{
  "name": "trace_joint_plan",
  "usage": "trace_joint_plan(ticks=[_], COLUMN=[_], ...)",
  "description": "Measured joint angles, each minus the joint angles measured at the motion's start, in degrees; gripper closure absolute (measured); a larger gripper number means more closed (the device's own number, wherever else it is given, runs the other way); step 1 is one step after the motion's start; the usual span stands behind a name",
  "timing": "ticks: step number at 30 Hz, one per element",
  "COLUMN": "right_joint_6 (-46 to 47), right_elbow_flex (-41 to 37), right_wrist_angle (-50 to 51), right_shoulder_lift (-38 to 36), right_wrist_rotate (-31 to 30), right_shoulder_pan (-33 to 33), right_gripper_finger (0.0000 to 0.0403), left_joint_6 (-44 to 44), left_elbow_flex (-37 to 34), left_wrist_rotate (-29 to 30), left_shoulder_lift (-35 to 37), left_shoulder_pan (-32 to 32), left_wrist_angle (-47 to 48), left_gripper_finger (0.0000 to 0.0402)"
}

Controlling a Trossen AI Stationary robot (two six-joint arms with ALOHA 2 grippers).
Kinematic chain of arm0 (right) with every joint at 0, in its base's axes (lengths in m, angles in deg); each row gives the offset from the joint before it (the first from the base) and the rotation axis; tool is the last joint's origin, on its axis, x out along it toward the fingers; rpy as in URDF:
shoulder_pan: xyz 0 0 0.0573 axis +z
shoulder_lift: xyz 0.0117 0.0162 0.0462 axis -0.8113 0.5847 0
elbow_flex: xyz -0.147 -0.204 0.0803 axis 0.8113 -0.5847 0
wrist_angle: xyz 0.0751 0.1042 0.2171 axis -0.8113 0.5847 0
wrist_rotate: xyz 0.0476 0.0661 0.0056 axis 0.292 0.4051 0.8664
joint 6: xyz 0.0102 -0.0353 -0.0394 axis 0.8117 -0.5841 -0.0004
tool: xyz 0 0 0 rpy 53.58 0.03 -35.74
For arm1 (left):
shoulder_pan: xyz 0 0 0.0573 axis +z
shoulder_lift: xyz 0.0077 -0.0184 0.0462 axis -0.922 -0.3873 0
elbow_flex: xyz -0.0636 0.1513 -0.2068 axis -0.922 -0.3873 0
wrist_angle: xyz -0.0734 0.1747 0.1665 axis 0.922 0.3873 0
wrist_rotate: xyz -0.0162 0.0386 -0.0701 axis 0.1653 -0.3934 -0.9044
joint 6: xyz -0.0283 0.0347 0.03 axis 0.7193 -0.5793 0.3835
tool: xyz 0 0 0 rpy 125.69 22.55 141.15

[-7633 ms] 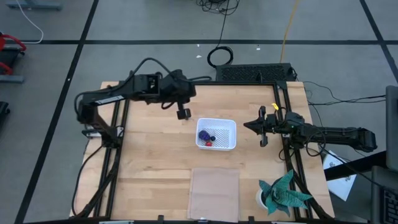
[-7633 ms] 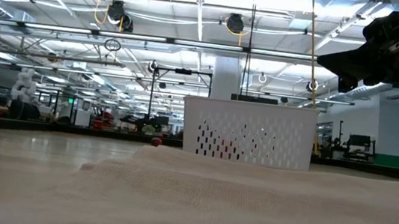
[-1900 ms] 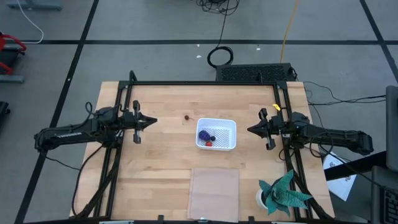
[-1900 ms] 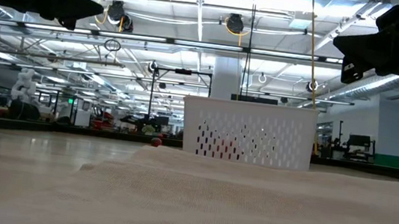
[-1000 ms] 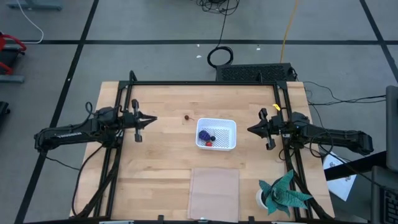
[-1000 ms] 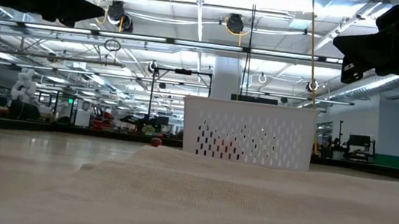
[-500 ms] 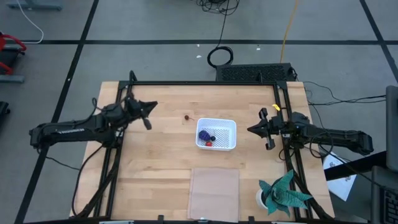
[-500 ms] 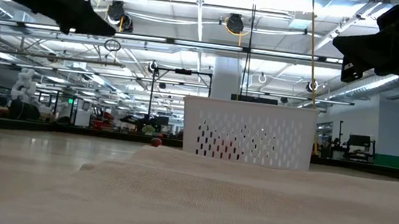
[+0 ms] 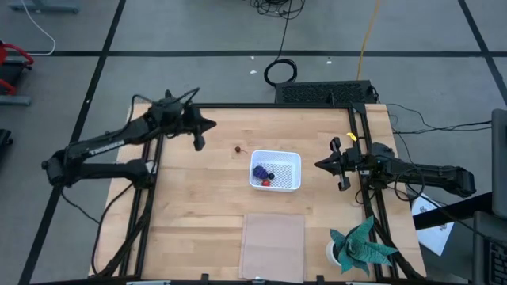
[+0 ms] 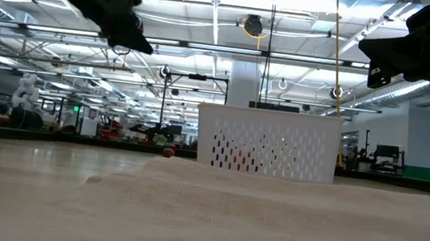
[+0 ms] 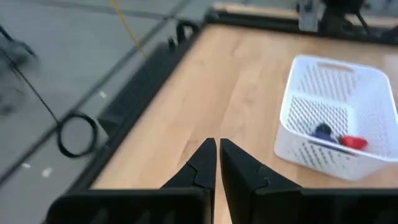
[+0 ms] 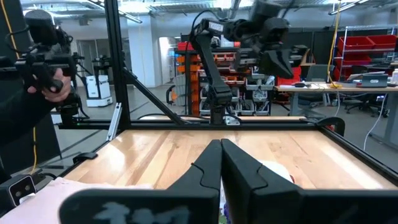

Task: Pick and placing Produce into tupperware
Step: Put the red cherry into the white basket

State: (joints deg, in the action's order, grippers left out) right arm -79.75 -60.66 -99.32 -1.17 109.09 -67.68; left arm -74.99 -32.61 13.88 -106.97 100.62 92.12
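Observation:
The small red berry [image 9: 238,149] is lying clear of the white tupperware, so I should next move my left gripper toward the berry until the fingers are above it.
The white tupperware [image 9: 287,164] stands at the table's middle, right of centre, and holds the purple-blue bunch [image 9: 259,169], a dark berry [image 9: 269,176] and a red piece [image 9: 266,182]. One small red berry [image 9: 238,148] lies on the bare wood just beyond the tupperware's far left corner and also shows in the low view [image 10: 168,153]. My left gripper [image 9: 210,125] hangs shut in the air over the far left part of the table, left of that berry; its wrist view [image 11: 217,147] looks toward the tupperware [image 11: 336,124]. My right gripper [image 9: 318,165] waits shut, right of the tupperware.
A flat pale cloth [image 9: 273,244] lies at the near edge. A teal paper plant [image 9: 361,245] stands at the near right corner. Black frame rails [image 9: 261,106] run along the far and side edges. A person [image 12: 37,68] stands beyond the table in the right wrist view.
My left gripper has swung to the right, toward the loose red berry, and come down; it stays shut. The right arm, the tupperware and the fruits have kept still.

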Motion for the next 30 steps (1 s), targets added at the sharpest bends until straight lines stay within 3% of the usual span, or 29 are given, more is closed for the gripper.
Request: trace_joint_plan(ticks=[5,13,24,30], right_joint_6=[0.0,0.0,0.02,0.01], right_elbow_flex=[0.02,0.0,0.01,0.01], right_wrist_angle=[0.0,-0.46,-0.4,-0.14], right_shoulder_lift=[0.0,0.04,0.04,0.04], right_wrist_rotate=[0.0,0.0,0.0,0.0], right_shoulder_pan=[-0.02,0.0,-0.01,-0.02], right_gripper_finger=[0.0403,0.0403,0.0403,0.0403], left_joint_6=[-3.16,-8.28,-28.21,-24.78], left_elbow_flex=[5.91,19.54,37.69,43.67], left_wrist_rotate=[-1.98,-2.57,-1.16,1.51], left_shoulder_lift=[-8.11,-20.22,-33.4,-38.47], left_shoulder_pan=[2.13,1.21,-0.15,-0.78], left_wrist_angle=[5.82,17.31,33.57,38.16], left_gripper_finger=[0.0398,0.0399,0.0394,0.037])
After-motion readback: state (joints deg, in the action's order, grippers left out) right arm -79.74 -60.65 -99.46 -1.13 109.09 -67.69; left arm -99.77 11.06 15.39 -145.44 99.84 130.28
